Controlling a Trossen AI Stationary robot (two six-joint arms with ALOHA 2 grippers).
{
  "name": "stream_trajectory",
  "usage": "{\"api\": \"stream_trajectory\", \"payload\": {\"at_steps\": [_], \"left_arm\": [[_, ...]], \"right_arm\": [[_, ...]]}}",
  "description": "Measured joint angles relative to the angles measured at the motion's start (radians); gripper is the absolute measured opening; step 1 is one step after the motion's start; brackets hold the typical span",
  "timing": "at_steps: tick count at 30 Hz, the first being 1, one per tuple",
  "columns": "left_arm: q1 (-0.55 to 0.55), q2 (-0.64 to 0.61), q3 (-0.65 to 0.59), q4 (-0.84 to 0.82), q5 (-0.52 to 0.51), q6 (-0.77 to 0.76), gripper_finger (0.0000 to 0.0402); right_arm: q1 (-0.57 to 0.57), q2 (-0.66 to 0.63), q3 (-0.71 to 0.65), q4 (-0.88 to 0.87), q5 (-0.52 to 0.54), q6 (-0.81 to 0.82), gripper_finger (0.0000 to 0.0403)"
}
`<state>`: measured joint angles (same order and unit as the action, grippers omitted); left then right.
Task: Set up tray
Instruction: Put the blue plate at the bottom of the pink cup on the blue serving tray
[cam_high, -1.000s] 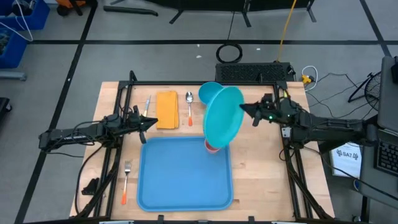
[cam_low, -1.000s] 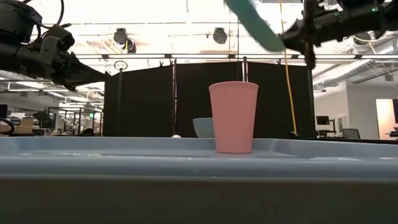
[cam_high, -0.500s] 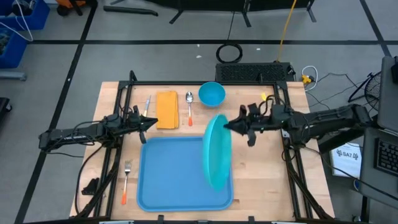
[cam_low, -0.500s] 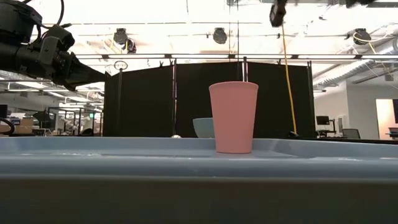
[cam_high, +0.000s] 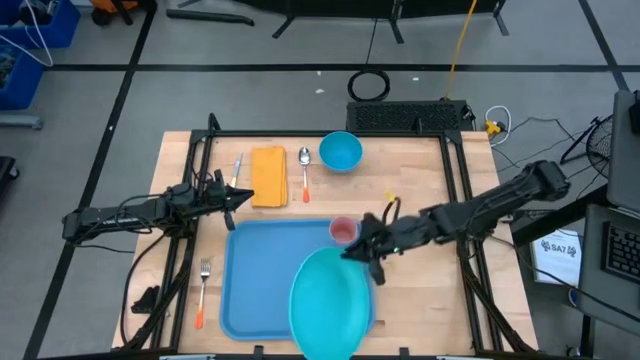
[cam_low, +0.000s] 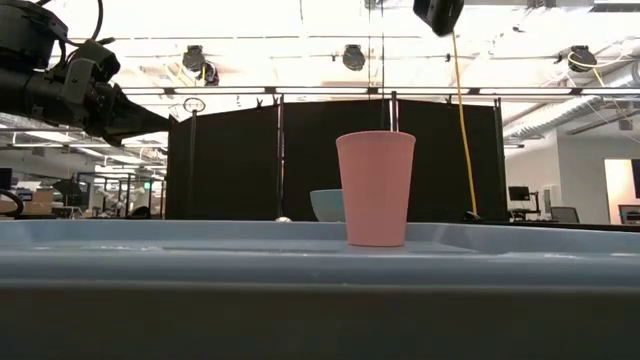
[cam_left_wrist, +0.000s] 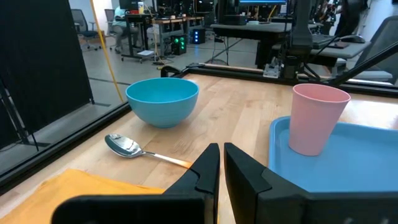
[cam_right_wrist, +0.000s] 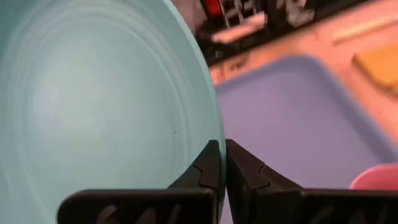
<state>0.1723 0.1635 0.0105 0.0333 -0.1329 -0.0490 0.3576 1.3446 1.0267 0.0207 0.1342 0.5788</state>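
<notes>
The robot's right gripper keeps lowering the teal plate (cam_high: 328, 305), which hangs over the tray's empty near part (cam_high: 264, 302) and clear of the pink cup, until the plate rests flat.
The light-blue tray (cam_high: 262, 280) lies on the wooden table, with a pink cup (cam_high: 343, 231) upright in its far right corner. My right gripper (cam_high: 366, 250) is shut on a round teal plate (cam_high: 328, 302) held over the tray's near right part. That plate fills much of the right wrist view (cam_right_wrist: 93, 106), where the tray (cam_right_wrist: 298, 124) shows below it. My left gripper (cam_high: 243, 196) waits shut beyond the tray's far left corner, touching nothing; its own view (cam_left_wrist: 220, 163) looks at the cup (cam_left_wrist: 316, 118). My right gripper pinches the plate's rim (cam_right_wrist: 208, 134) between its two fingers, at the plate's far right side (cam_high: 352, 258). The fingers come slanting down from the table's right and far side. The plate is lifted clear, tilted above the tray; it stays above what the low view shows.
Beyond the tray's far edge lie a blue bowl (cam_high: 340, 152), a spoon (cam_high: 305, 170), an orange napkin (cam_high: 268, 176) and a knife (cam_high: 237, 170). A fork (cam_high: 203, 290) lies left of the tray. Bare wood shows right of the tray.
My right gripper has carried the plate from above the bowl and cup toward the table's near edge and left, over the tray. The plate was tilted before and is still tilted. The bowl and cup, covered before, show again.
</notes>
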Motion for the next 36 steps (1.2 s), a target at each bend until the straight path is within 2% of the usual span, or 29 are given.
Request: {"api": "stream_trajectory", "payload": {"at_steps": [3,7,13,19,36], "left_arm": [[0.000,0.000,0.000,0.000,0.000,0.000,0.0026],[0.000,0.000,0.000,0.000,0.000,-0.005,0.0026],[0.000,0.000,0.000,0.000,0.000,-0.007,0.0026],[0.000,0.000,0.000,0.000,0.001,-0.008,0.0026],[0.000,0.000,0.000,-0.002,0.001,-0.008,0.0026]], "right_arm": [[0.023,0.063,0.002,-0.009,0.030,0.029,0.0000],[0.031,0.132,0.002,-0.107,0.091,0.080,0.0000],[0.026,0.190,0.002,-0.151,0.144,0.131,0.0000],[0.034,0.191,-0.002,-0.215,0.183,0.167,0.0000],[0.045,0.212,-0.003,-0.335,0.187,0.221,0.0000]]}}
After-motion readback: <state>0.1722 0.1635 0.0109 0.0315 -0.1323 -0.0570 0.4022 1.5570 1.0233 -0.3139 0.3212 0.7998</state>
